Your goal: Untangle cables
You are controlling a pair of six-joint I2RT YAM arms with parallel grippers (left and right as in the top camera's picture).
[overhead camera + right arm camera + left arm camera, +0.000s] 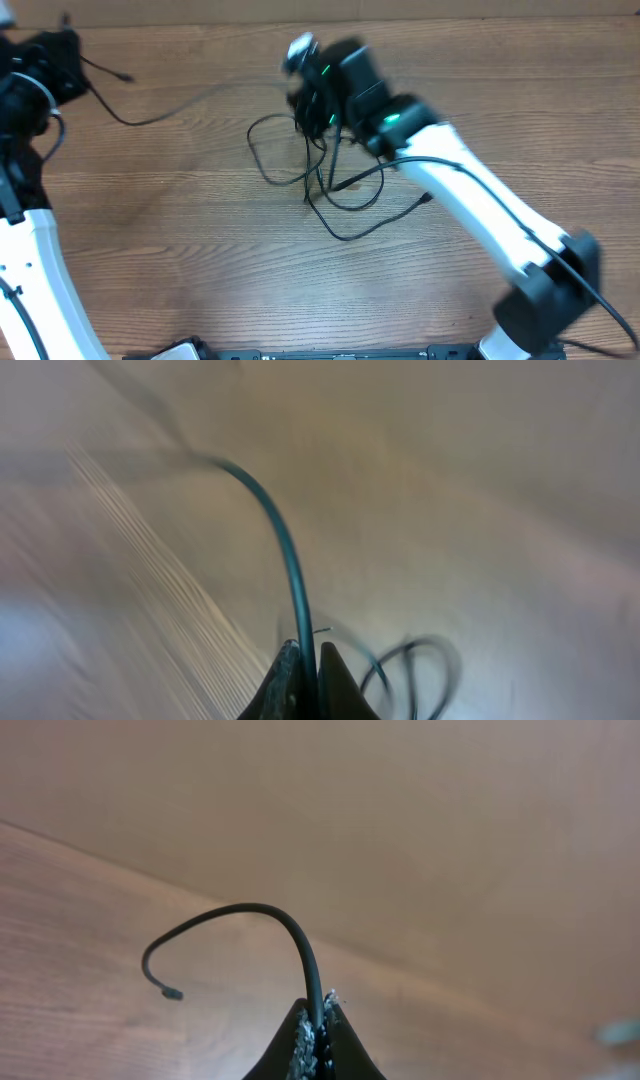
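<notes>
My right gripper holds my left gripper's cable above the tangled loops (322,178), so it should bring that part of the cable clear toward my left gripper before opening.
Thin black cables (330,195) lie in tangled loops at the table's middle. One cable (160,112) runs from the tangle to the far left. My left gripper (68,62) is shut on that cable near its end; in the left wrist view the cable (270,915) arcs out of the jaws (320,1020) to a small plug (172,992). My right gripper (312,105) is above the tangle, shut on a cable (285,550) that rises from its jaws (305,660); blurred loops (415,670) show behind.
The wooden table (180,250) fills the view. The right arm (480,200) reaches in from the lower right with its own thicker wire. The left arm (30,260) stands along the left edge.
</notes>
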